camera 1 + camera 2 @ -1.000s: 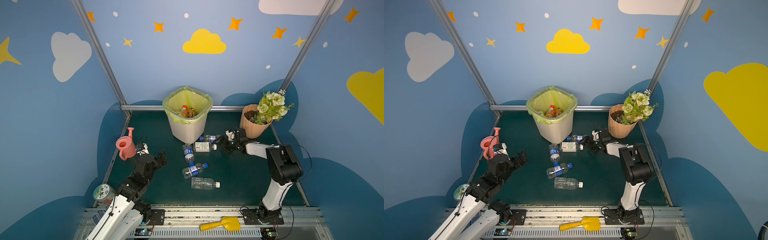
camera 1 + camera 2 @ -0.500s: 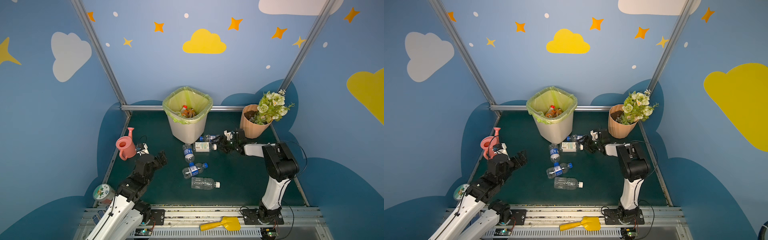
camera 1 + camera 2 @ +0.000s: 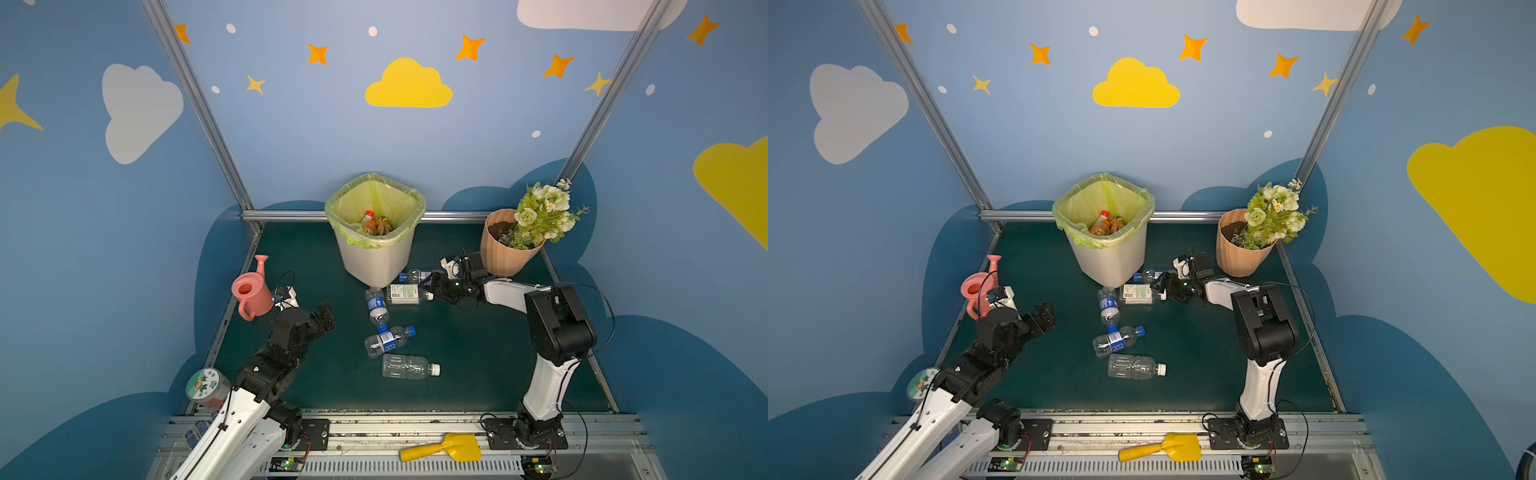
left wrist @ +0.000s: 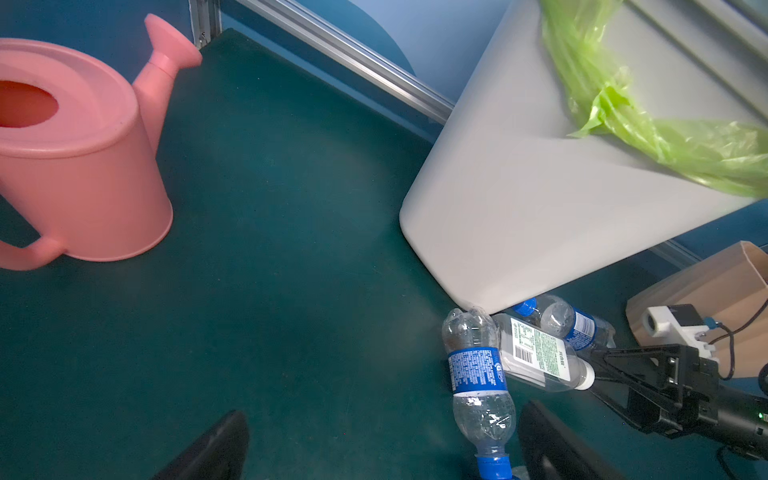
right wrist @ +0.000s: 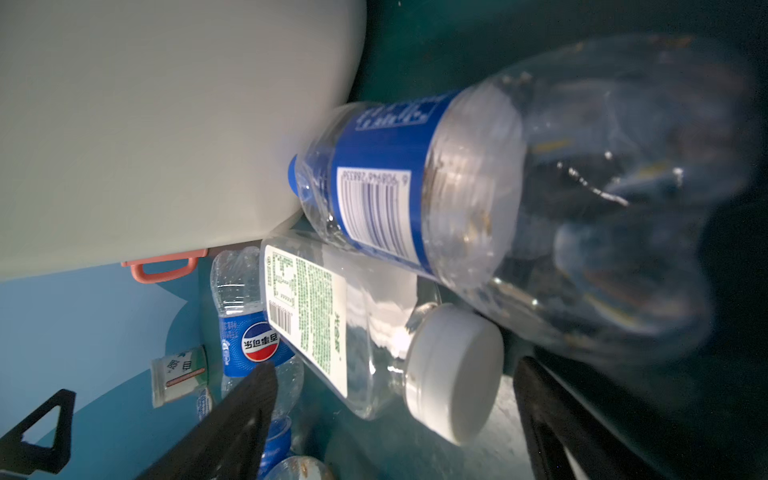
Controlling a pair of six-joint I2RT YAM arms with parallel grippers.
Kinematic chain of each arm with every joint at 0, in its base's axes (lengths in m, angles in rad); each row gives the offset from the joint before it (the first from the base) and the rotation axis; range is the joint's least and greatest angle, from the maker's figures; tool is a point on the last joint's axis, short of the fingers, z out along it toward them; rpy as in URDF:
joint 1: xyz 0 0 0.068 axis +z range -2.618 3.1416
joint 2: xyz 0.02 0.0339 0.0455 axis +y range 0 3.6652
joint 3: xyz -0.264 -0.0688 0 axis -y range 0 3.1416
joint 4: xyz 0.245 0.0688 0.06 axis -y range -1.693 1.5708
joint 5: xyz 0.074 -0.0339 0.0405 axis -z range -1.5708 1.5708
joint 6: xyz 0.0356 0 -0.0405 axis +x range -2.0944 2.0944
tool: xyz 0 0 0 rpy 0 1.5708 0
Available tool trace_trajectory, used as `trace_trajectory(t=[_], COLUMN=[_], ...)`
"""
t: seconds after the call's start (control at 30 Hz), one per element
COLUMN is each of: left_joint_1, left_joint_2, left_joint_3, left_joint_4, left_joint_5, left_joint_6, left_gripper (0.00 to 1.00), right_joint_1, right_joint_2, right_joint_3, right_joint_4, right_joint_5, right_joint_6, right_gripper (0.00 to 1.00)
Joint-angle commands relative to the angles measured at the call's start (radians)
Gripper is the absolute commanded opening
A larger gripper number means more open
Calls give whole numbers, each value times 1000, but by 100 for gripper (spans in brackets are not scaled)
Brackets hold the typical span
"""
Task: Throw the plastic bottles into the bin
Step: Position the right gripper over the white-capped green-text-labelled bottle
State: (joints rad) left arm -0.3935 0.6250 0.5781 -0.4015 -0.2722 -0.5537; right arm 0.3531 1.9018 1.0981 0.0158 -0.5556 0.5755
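The blue-capped bottle is crowded up against the green-labelled bottle's side, so my right gripper should come up from down low and grab the green-labelled bottle from above.
The off-white bin with a yellow-green liner stands at the back of the mat and holds several bottles. Before it lie several plastic bottles: a white-capped, green-labelled one, a blue-capped one against the bin's base, two blue-labelled ones and a clear one. My right gripper is open, low over the mat, its fingers either side of the green-labelled bottle's white cap. My left gripper hangs open over bare mat, beside a blue-labelled bottle.
A pink watering can stands at the left, behind my left arm. A peach flowerpot with flowers stands just behind my right gripper. A round tin sits at the front left edge, a yellow scoop on the front rail.
My right gripper has slid left along the mat, up to the green-labelled bottle's white cap. The left arm and the bottles have not moved.
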Motion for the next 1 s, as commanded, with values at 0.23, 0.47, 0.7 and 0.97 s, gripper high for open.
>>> trace_trajectory(t=[0.23, 0.47, 0.7, 0.97], left_joint_1=[-2, -1, -1, -1], left_joint_2=[-8, -33, -56, -64], left_joint_3=[6, -8, -17, -28], left_joint_4=[-8, -14, -27, -19], left_joint_5=[1, -9, -16, -10], left_joint_6=[12, 11, 9, 6], left_gripper=[100, 100, 100, 100], right_joint_1=[26, 61, 89, 117], right_joint_2=[7, -69, -190, -181], right_joint_3=[57, 0, -90, 81], right_joint_4=[-4, -19, -80, -398], right_joint_5=[-4, -80, -128, 133], right_joint_6=[-81, -102, -113, -397], right_gripper=[89, 88, 86, 87])
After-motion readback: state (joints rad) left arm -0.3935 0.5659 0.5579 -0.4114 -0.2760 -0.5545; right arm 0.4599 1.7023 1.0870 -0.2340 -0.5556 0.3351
